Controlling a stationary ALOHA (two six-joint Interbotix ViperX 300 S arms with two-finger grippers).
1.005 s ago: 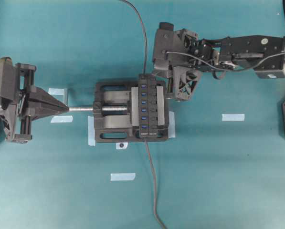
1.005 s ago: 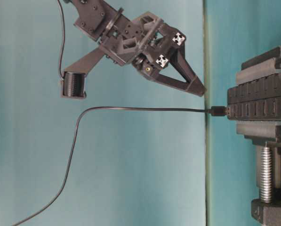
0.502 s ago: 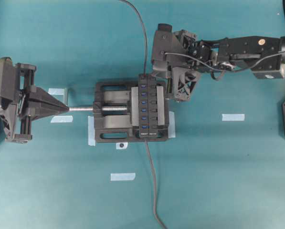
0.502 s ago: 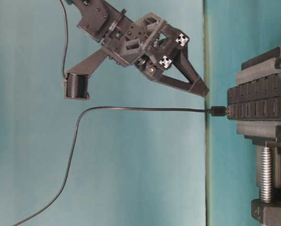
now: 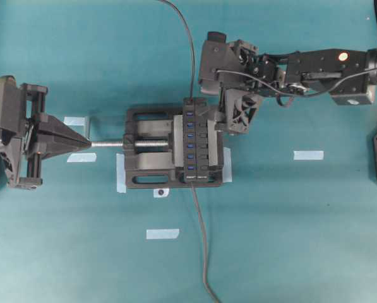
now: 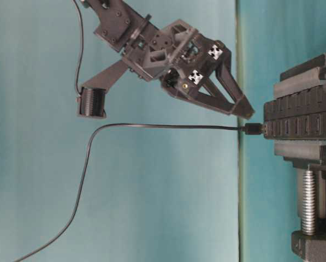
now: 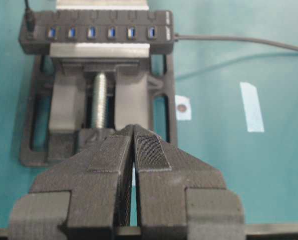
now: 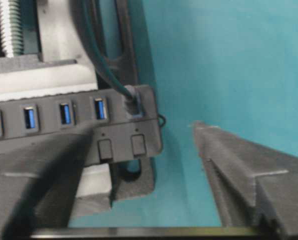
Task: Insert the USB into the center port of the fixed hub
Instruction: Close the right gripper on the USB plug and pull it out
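Note:
The thin cable (image 5: pixel 192 69) lies loosely curved (image 5: pixel 181 17). It will drag across the mat, still slack, when I carry the USB to the center port.
The fixed hub (image 5: pixel 198 140) is clamped in a black vise, its row of blue slots facing up. The USB (image 6: pixel 254 129) stands plugged into the end slot nearest my right arm, seen as a dark plug (image 8: pixel 134 101) with its thin cable (image 6: pixel 152 126) trailing away. The center port (image 5: pixel 190 134), (image 7: pixel 91 33), (image 8: pixel 30 117) is unoccupied. My right gripper (image 6: pixel 241 109) hangs open just above that hub end (image 8: pixel 144 132), touching nothing, its fingers (image 8: pixel 238 170) spread either side. My left gripper (image 5: pixel 85 144), (image 7: pixel 134 131) is shut and empty at the vise screw's tip.
The black vise (image 5: pixel 144 170) with its silver screw (image 5: pixel 112 144) holds the hub at mid-table. The hub's thicker grey cable (image 5: pixel 202 240) runs toward the front edge. Pale tape strips (image 5: pixel 308 154), (image 5: pixel 162 233) lie on the teal mat.
My right gripper has gone from shut to open and shifted slightly down toward the hub's end. The USB plug stays in the end slot. The left arm has not moved.

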